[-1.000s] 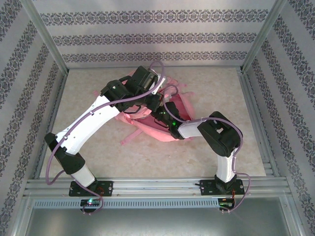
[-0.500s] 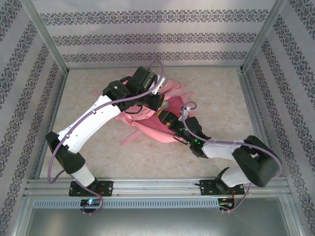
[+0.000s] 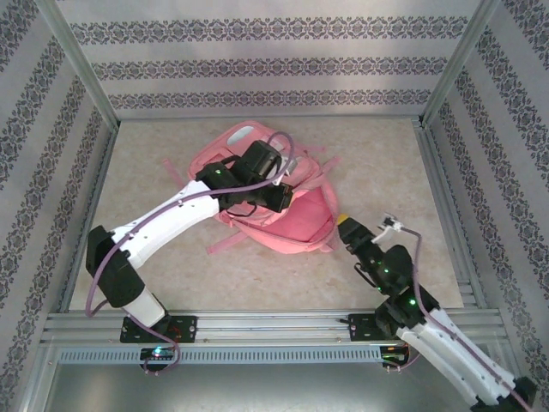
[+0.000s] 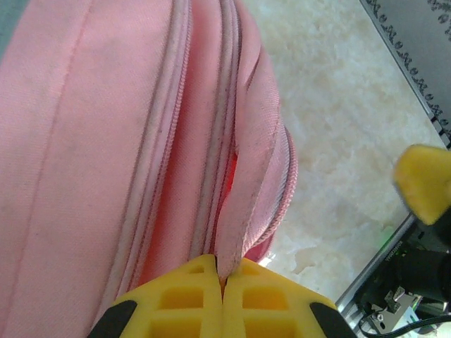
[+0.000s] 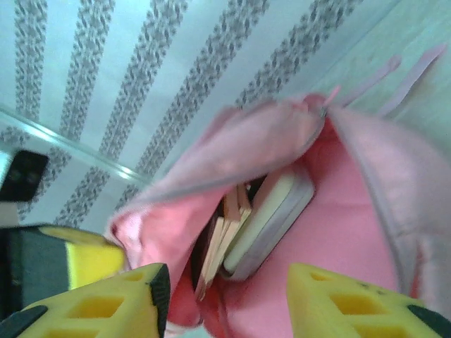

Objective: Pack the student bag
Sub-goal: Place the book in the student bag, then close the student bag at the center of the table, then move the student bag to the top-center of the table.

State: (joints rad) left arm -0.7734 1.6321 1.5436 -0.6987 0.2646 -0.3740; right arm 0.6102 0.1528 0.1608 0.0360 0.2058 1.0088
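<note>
Next, I let go of the bag's opening with my left gripper and move it to the bag's closed end [image 3: 202, 161] to straighten the bag, because the student bag lies slanted with the case inside [image 5: 271, 220].
The student bag [image 3: 302, 221], a soft pink backpack, lies mid-table with its mouth facing right. My left gripper [image 3: 283, 196] sits on top of it. Its yellow fingers [image 4: 176, 299] are shut on the pink edge of the opening [image 4: 239, 211] and hold it up. My right gripper [image 3: 345, 225] hovers just right of the bag, off the fabric. It stands open [image 5: 225, 296] with nothing between the fingers, facing the gaping mouth [image 5: 331, 232]. Inside lie a flat white-and-grey case [image 5: 271, 215] and books seen edge-on [image 5: 224, 239].
Loose pink straps [image 3: 225, 242] trail to the bag's left on the beige table [image 3: 171, 266]. Aluminium rails run along the right side [image 3: 448, 206] and the near edge [image 3: 274, 324]. Patterned walls [image 3: 274, 64] enclose the back and sides.
My right arm has pulled out of the bag and swung back to the near right. The left arm has come down and nearer, still gripping the bag's edge. More of the bag shows.
</note>
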